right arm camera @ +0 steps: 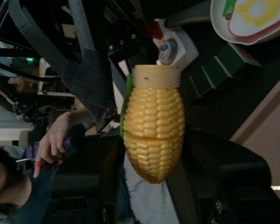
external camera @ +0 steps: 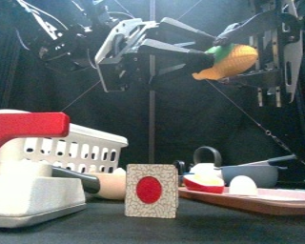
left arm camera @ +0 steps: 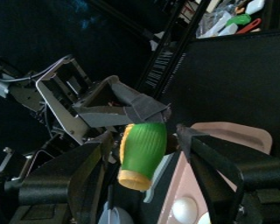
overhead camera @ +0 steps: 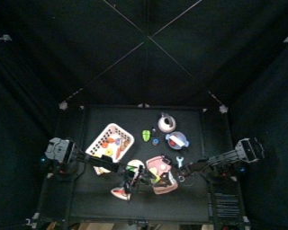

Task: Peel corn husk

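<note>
I expect the corn husk to come off toward its tip in one shell when I pull, because yellow kernels already show along its open edge.
My right gripper holds a small corn cob up in the air, high above the table. The right wrist view shows the cob's bare yellow kernels between my right gripper's jaws. The corn husk is green and still covers the side facing the left wrist camera. It shows as a green tip in the front view. My left gripper hangs just left of that tip, jaws wide open. The husk sits between the open jaws of my left gripper, and I cannot tell if they touch it.
On the table stand a basket, a red-and-white piece, a pink tray with toy food, and a kettle. Beyond the curtain a person's hand shows.
</note>
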`<action>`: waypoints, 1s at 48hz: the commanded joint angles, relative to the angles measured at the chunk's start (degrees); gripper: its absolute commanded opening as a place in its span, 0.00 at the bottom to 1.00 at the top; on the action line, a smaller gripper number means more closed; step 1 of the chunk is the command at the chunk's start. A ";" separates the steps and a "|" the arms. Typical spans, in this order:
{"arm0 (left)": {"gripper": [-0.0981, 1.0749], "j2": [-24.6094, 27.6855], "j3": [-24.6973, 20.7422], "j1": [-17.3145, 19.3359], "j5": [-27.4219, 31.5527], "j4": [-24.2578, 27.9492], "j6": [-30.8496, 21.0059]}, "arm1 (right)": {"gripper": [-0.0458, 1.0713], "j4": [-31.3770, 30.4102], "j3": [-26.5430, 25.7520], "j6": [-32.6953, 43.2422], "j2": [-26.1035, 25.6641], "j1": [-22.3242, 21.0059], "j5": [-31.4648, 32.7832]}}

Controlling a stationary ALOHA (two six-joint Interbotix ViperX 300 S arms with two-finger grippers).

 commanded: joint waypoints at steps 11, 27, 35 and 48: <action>0.89 -0.18 -1.49 0.18 -0.62 -0.26 0.09 | 0.61 -0.79 -1.67 -0.18 -0.62 0.70 -0.35; 0.88 0.18 -1.76 0.18 -0.62 -0.53 0.09 | 0.61 -1.14 -1.85 -0.18 -0.44 1.05 -0.35; 0.88 0.53 -2.02 0.26 -0.53 -0.62 0.09 | 0.61 -1.14 -1.85 -0.18 -0.35 0.97 -0.35; 0.81 1.05 -2.72 0.26 -0.62 -0.62 0.09 | 0.61 -1.14 -1.93 -0.18 -0.35 0.97 -0.35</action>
